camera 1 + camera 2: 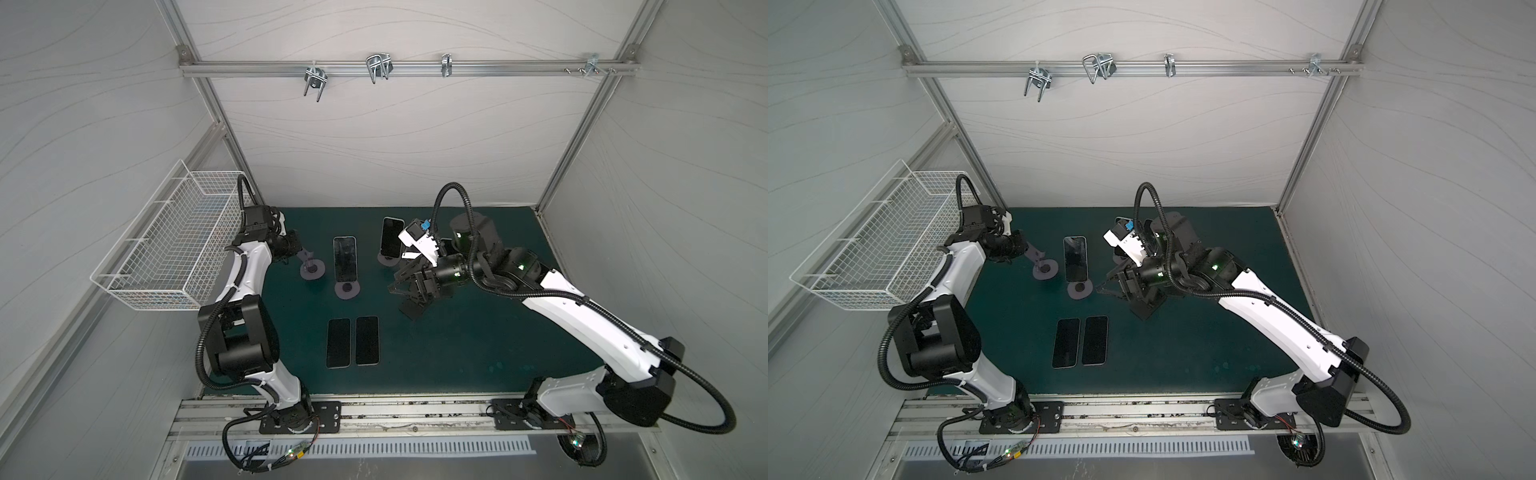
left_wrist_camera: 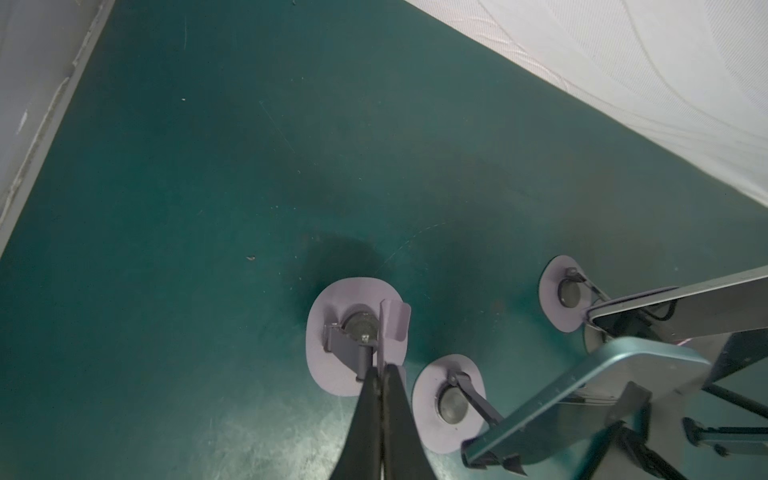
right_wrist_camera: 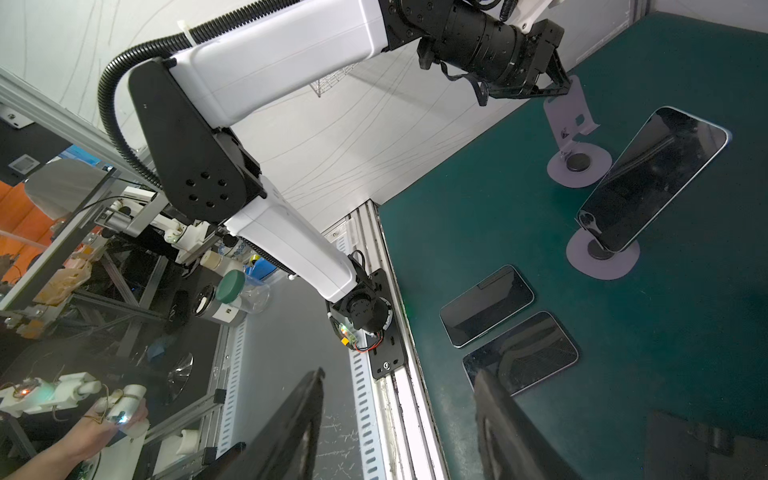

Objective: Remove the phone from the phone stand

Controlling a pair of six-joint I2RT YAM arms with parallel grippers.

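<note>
The empty stand's base (image 1: 313, 270) is level above clear green mat (image 1: 309, 282) next to the middle stand. My left gripper goes on bringing it down until it sits flat, and then lets go.
Three lavender phone stands are lined up at the back of the green mat. The left phone stand (image 1: 311, 268) (image 2: 353, 332) is empty, and my left gripper (image 2: 380, 369) (image 1: 302, 252) is shut on its thin upright plate. The middle stand (image 1: 347, 290) carries a leaning phone (image 1: 345, 259) (image 3: 652, 178) with a dark screen. A second phone (image 1: 392, 237) leans on the right stand, just behind my right wrist. My right gripper (image 3: 399, 374) (image 1: 401, 299) hovers over the mat to the right of these stands, open and with nothing between its fingers.
Two more phones (image 1: 338, 343) (image 1: 367, 340) lie flat side by side on the mat near the front. A white wire basket (image 1: 166, 249) hangs on the left wall. The metal rail (image 1: 415, 409) with the arm bases runs along the front edge.
</note>
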